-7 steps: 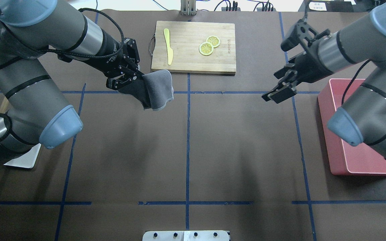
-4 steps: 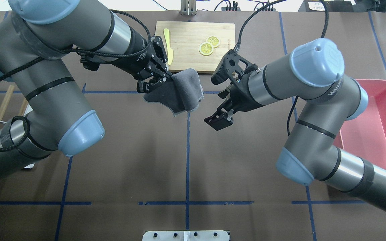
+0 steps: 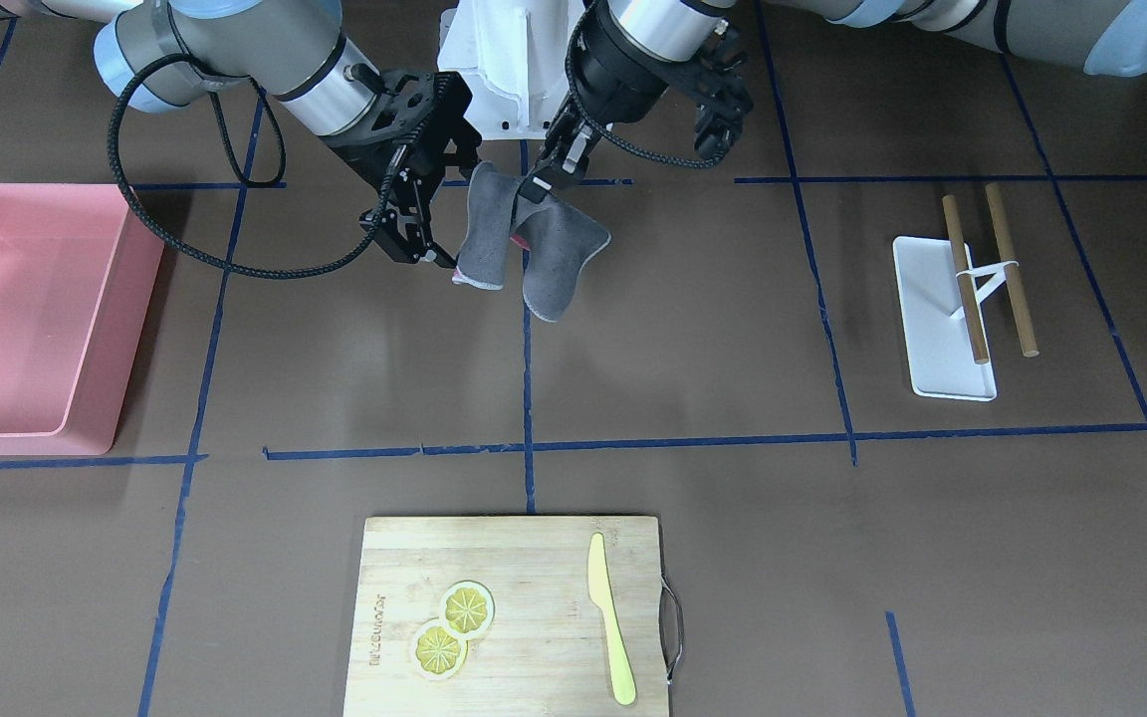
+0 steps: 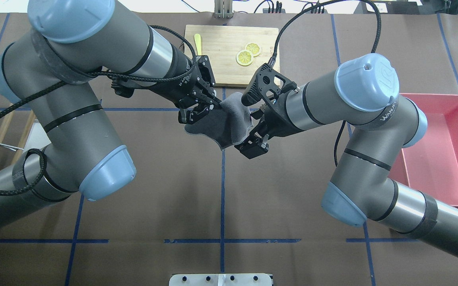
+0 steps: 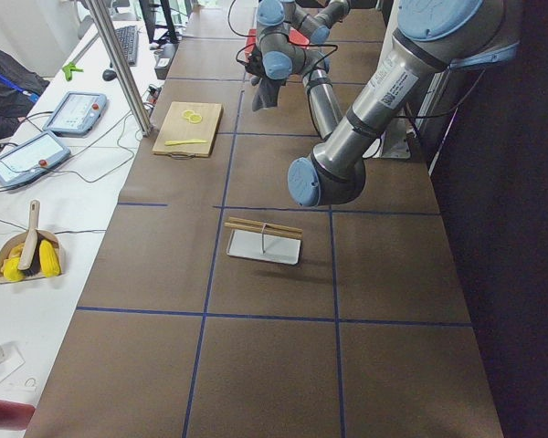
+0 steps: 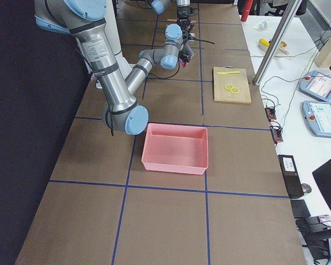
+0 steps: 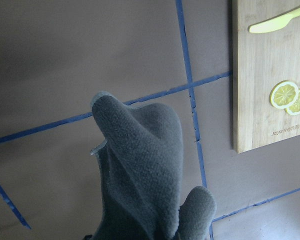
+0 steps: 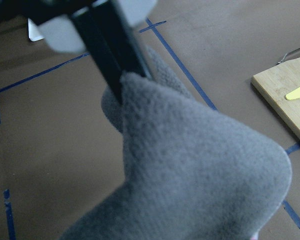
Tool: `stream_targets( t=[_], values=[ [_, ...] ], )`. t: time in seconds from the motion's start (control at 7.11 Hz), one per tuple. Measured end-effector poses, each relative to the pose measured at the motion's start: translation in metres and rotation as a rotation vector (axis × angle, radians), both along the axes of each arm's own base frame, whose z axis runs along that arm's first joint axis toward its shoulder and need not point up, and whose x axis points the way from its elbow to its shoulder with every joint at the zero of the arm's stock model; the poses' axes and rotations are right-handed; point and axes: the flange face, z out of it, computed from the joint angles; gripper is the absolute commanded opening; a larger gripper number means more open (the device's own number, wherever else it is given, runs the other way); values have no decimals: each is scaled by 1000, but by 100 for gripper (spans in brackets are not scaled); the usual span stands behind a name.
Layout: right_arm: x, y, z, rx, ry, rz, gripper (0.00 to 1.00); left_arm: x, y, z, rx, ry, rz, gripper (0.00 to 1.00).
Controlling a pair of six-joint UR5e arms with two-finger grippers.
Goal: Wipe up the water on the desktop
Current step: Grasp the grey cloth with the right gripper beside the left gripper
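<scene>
The grey cloth (image 3: pixel 563 257) is hanging in limp folds (image 3: pixel 515 217), so I expect it to remain doubled over and sag from my right gripper when I carry it off.
The desktop (image 4: pixel 153 190) is dark brown with blue tape lines; I see no water on it. My left gripper (image 4: pixel 213 105) is shut on the top of a grey cloth (image 4: pixel 231 125), which hangs above the table's middle line. In the front view the left gripper (image 3: pixel 539 189) pinches the cloth (image 3: pixel 549 254) from above. My right gripper (image 4: pixel 253 137) is open right against the cloth's other edge, and it also shows in the front view (image 3: pixel 444 229). The cloth fills the right wrist view (image 8: pixel 190 170) and hangs in the left wrist view (image 7: pixel 140 165).
A bamboo cutting board (image 4: pixel 233 43) with lemon slices (image 4: pixel 245 57) and a yellow knife (image 3: pixel 611 637) lies at the far edge. A pink bin (image 4: pixel 439 147) stands at the right. A white rack with wooden sticks (image 3: pixel 952 319) lies at the left.
My left gripper carried the cloth rightward toward the centre line. My right arm swung in from the far right until its gripper reached the cloth's edge.
</scene>
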Motion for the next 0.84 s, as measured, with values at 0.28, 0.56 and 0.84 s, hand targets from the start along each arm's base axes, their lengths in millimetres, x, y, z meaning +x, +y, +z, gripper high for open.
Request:
stream_targets(
  t=[0.28, 0.56, 0.84],
  values=[
    [0, 0, 0, 7, -9, 0, 38, 3, 5, -7, -1, 13, 7, 8],
    [0, 0, 1, 9, -9, 0, 0, 3, 6, -9, 5, 22, 8, 8],
    [1, -2, 3, 19, -3, 24, 0, 3, 6, -9, 12, 24, 9, 12]
  ],
)
